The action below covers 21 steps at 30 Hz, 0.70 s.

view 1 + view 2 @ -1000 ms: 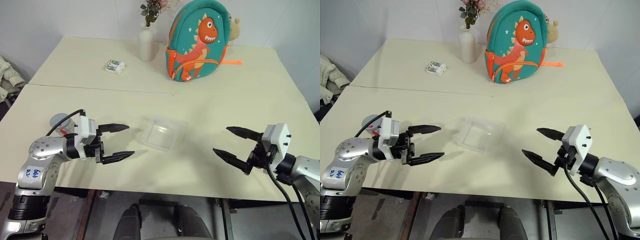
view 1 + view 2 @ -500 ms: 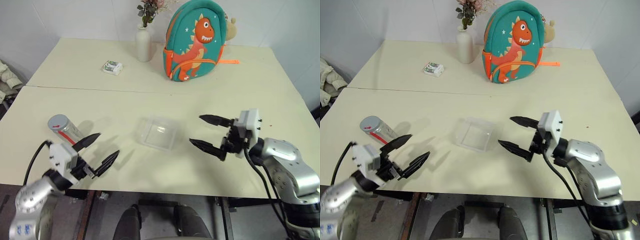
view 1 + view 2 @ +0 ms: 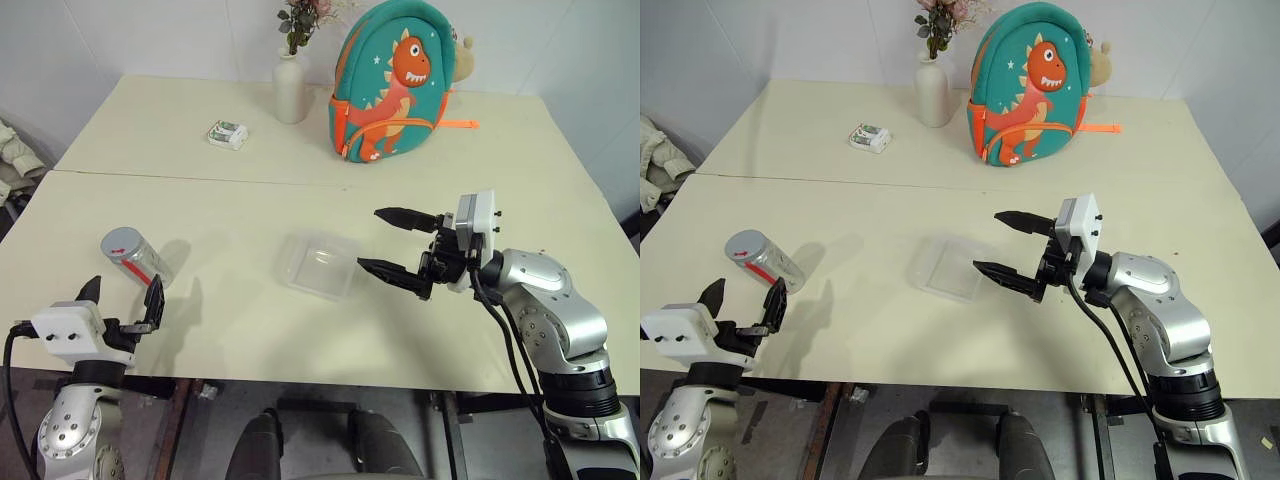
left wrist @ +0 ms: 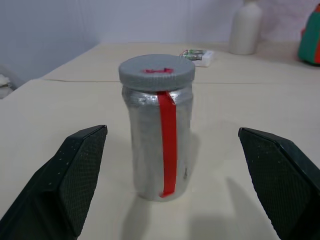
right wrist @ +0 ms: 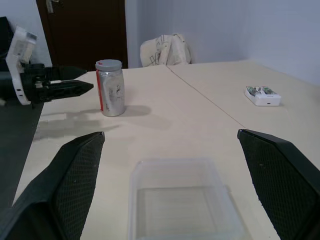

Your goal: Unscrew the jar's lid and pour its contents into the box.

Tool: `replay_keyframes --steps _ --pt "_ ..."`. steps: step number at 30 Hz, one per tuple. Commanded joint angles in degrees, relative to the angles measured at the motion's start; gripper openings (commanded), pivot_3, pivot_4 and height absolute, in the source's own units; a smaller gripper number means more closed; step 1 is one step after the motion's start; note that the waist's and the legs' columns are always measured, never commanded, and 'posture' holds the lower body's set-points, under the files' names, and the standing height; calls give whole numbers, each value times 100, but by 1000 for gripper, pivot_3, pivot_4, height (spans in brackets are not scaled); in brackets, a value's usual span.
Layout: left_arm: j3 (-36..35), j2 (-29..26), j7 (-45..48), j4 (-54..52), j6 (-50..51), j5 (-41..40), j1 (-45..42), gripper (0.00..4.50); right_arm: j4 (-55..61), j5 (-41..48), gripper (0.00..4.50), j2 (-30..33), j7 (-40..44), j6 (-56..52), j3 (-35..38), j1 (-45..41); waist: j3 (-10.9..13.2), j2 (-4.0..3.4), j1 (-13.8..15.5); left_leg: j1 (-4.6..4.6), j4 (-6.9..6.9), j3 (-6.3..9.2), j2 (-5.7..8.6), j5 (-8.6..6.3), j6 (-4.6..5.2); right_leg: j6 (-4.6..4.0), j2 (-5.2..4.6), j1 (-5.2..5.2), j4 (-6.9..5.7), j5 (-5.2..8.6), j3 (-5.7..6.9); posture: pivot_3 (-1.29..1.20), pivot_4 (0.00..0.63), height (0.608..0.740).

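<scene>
The left gripper's open fingers are aimed to either side of the jar's body (image 3: 146,267), below the grey lid (image 3: 122,242), so the left gripper should go on moving forward before it closes there.
The jar (image 3: 138,260), silvery with a red strip down its side, stands upright near the table's front left, and the grey lid (image 4: 156,68) is on top of it. Its contents are hidden inside. My left gripper (image 3: 126,284) is open just in front of the jar, pointing at it, with one finger to each side and neither touching. The clear box (image 3: 318,264) lies empty in the middle of the table. My right gripper (image 3: 371,240) is open and empty, pointing left, with its fingertips at the box's right edge, above the table.
At the back stand a white vase (image 3: 290,88) with flowers, a teal dinosaur backpack (image 3: 395,85) and a small white-and-green packet (image 3: 228,134). A seam (image 3: 250,180) runs across between two joined tables. Clothing on a chair (image 5: 165,50) lies beyond the left edge.
My left gripper swung from beside the box back to the front left and now points forward at the jar. My right gripper moved left up to the box.
</scene>
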<state>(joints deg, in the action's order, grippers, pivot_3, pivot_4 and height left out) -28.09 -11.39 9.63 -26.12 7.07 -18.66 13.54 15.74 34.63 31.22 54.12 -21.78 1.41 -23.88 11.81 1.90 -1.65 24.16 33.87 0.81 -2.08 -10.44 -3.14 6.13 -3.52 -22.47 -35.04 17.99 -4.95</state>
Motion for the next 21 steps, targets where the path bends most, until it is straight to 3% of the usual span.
replay_keyframes --steps 1,17,21 --pt "39 -63 -76 109 -25 40 -137 4477 374 126 4500 -32 -121 -31 93 -1 0 0 -10 1 -1 0 -2 -1 -1 2 2 -2 0 -1 0 0 150 740" --pt "56 -680 25 1663 -382 199 -1333 4477 602 97 4500 -37 -473 -38 195 171 -2 4 -6 -1 -10 -15 -11 -5 -1 16 6 -9 3 -9 -11 0 150 740" --pt "123 -667 58 1837 -536 223 -1479 3618 651 82 4500 -65 -549 -19 186 205 -2 4 -9 -2 -14 -16 -13 -5 -1 23 7 -9 3 -12 -11 0 150 740"
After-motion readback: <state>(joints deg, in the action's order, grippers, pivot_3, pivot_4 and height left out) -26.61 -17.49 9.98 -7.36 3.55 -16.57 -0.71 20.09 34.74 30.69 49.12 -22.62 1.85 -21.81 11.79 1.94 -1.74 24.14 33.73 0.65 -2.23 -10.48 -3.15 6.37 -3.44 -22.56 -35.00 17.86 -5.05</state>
